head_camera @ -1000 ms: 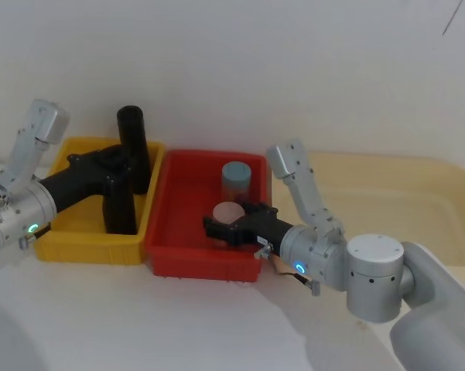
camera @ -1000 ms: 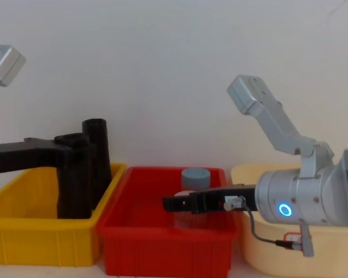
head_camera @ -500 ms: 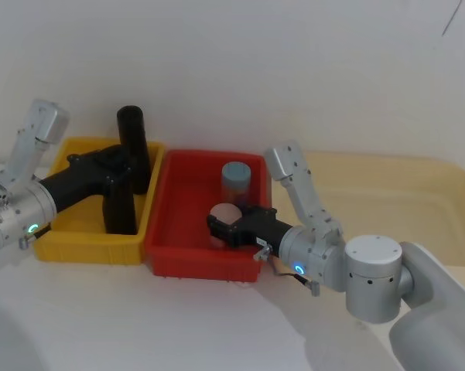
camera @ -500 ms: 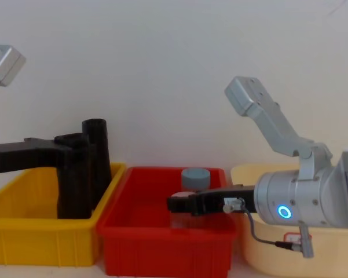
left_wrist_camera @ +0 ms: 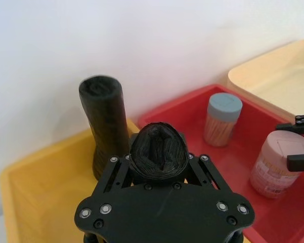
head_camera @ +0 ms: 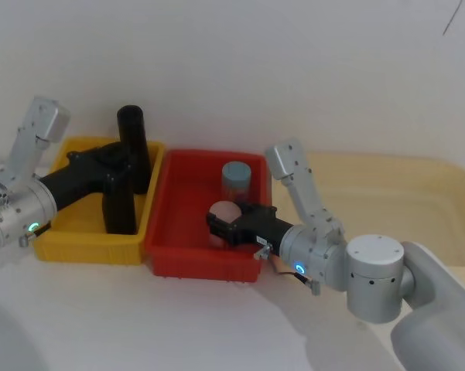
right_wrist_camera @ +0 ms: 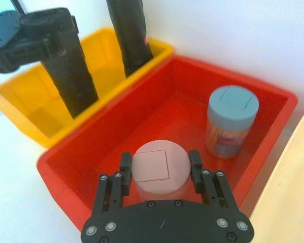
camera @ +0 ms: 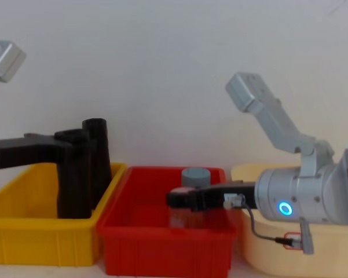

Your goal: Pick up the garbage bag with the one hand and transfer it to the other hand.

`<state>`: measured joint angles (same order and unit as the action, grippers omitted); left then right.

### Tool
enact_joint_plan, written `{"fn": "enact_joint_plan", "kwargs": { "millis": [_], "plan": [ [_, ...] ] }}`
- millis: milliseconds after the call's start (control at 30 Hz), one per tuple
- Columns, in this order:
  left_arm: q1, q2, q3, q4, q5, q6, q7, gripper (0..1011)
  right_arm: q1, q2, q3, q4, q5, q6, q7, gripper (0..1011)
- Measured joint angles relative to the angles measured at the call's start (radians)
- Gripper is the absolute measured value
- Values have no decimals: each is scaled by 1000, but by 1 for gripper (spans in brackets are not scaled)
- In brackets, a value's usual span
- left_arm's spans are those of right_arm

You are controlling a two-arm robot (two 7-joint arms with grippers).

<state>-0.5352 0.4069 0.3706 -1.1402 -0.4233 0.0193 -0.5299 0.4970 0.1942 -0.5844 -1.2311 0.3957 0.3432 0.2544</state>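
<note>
The matching blue-lidded jar's clear side [right_wrist_camera: 225, 138] lets thin sticks be seen, so I should expect to find sticks inside the pink-lidded jar [right_wrist_camera: 161, 169] when I pick it up.
The garbage bag [head_camera: 119, 209], a matte black roll, stands upright in the yellow bin [head_camera: 81, 249]. My left gripper [head_camera: 122, 174], on the arm with the green ring light, is shut on its upper part; the left wrist view shows the roll's top [left_wrist_camera: 158, 152] between the jaws. My right gripper [head_camera: 217, 226], on the arm with the blue light, is shut on a jar in the red bin [head_camera: 197, 263]. In the right wrist view, a pink-lidded jar [right_wrist_camera: 159, 169] shows between its fingers [right_wrist_camera: 125, 172].
A second black roll [head_camera: 132, 147] stands against the yellow bin's back wall, right behind the held one. A blue-lidded jar [head_camera: 236, 179] stands at the back of the red bin. A large cream tub [head_camera: 387, 185] lies to the right.
The left gripper and its roll have risen very slightly. The right gripper has closed on the pink-lidded jar.
</note>
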Motion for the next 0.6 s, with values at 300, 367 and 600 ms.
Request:
{"fn": "enact_joint_plan", "kwargs": {
  "millis": [300,367,600],
  "plan": [
    [7,3,-21,-80,11,-2,38,367,-23,14,32,-80,11,-33,5,658],
    [4,2,-27,-102,13,-2,46,367,-28,19,41,-105,12,-40,5,658],
    [-28,-15,-38,-161,11,7,64,367,-46,42,72,-195,7,-62,-9,658]
  ]
}}
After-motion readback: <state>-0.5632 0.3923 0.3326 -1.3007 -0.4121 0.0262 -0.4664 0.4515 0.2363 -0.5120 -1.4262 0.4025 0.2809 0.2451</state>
